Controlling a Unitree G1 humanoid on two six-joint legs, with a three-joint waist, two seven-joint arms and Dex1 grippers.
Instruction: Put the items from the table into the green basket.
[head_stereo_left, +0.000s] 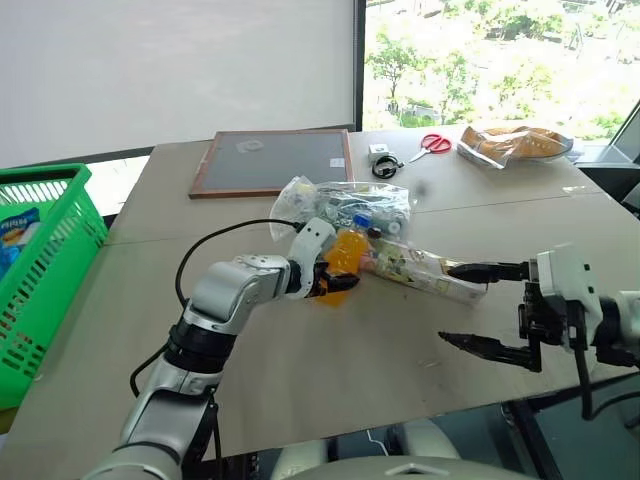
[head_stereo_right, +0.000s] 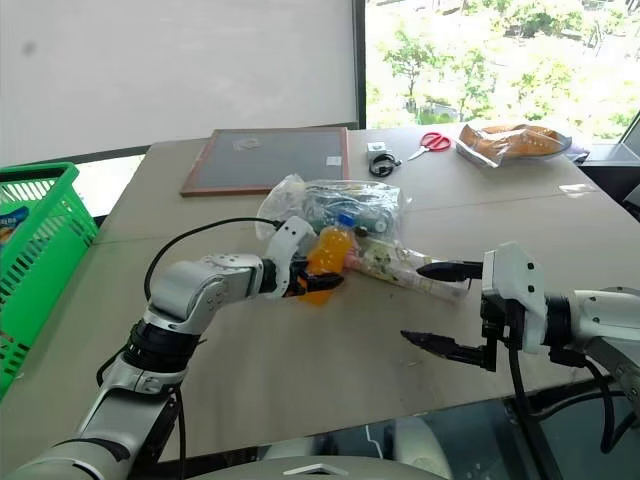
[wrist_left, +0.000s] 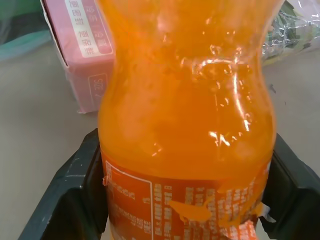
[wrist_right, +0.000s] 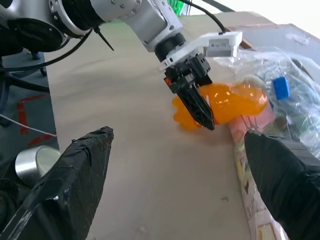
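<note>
The bottle's lower body (wrist_left: 185, 200) is held from both sides by my left gripper, so next I will lift the bottle and carry it until it is over the green basket (head_stereo_left: 38, 212), then let go.
The small orange drink bottle (head_stereo_left: 347, 250) with a blue cap is tilted on the table (head_stereo_left: 330, 380), against the crinkly clear plastic bag (head_stereo_left: 345, 203) and the long pink box (head_stereo_left: 425, 270). My left gripper (head_stereo_left: 335, 280) has a finger (wrist_left: 75, 185) pressed against each side of the bottle's lower body; the bottle still rests on the tabletop. Off to the right, my right gripper (head_stereo_left: 446, 303) hovers open and holds nothing, with the pink box's end near its upper finger. The green basket (head_stereo_left: 50, 172) stands at the table's left edge, away from both grippers.
A framed dark board (head_stereo_left: 270, 160) lies at the back, with a black cable (head_stereo_left: 385, 165), red scissors (head_stereo_left: 435, 143) and a clear bag of orange things (head_stereo_left: 515, 143) to its right. A blue packet (head_stereo_left: 15, 228) sits inside the basket.
</note>
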